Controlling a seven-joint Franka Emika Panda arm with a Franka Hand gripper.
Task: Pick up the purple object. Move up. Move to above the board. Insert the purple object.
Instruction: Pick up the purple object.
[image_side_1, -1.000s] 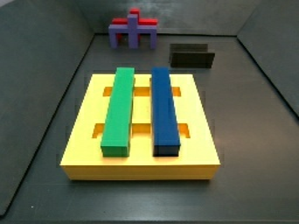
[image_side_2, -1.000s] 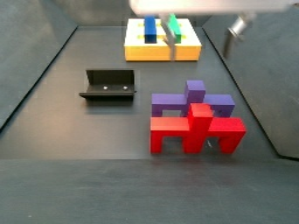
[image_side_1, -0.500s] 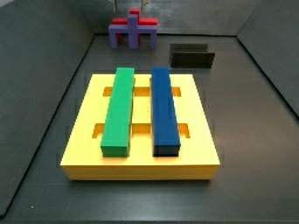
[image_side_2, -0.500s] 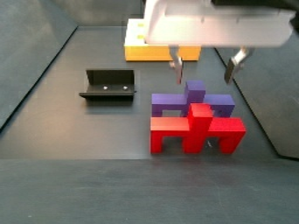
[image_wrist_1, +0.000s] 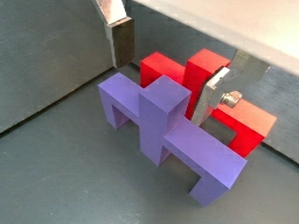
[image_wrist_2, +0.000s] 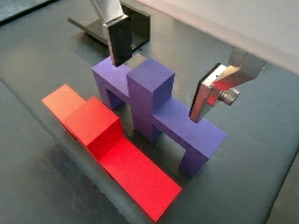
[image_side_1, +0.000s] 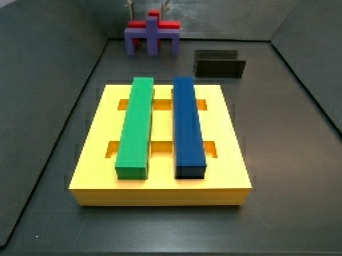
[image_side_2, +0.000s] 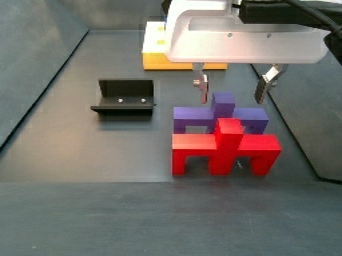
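The purple object (image_side_1: 151, 36) will come away alone when I lift, and the red piece will stay upright, because the red piece stands on its own leg (image_wrist_1: 246, 144) behind it.
The purple object (image_side_2: 201, 115) stands on the dark floor, right behind a red piece (image_side_2: 221, 150). It also shows in both wrist views (image_wrist_1: 163, 122) (image_wrist_2: 146, 101) and at the far end in a side view (image_side_1: 154, 38). My gripper (image_side_2: 234, 88) is open and empty, just above the purple object, with its fingers (image_wrist_1: 117, 39) (image_wrist_2: 211, 92) on either side of the central stem and not touching it. The yellow board (image_side_1: 160, 178) lies apart from them, and its far edge shows behind the gripper (image_side_2: 154, 52).
A long green bar (image_side_1: 134, 125) and a long blue bar (image_side_1: 189, 125) lie across the board's slots. The dark fixture (image_side_2: 124, 97) stands beside the purple object and shows in the side view (image_side_1: 221, 65). The red piece (image_wrist_2: 105, 144) is close to the purple object's side. Grey walls enclose the floor.
My gripper has lowered toward the purple object, so its open fingers now straddle the stem. The pieces have not moved.
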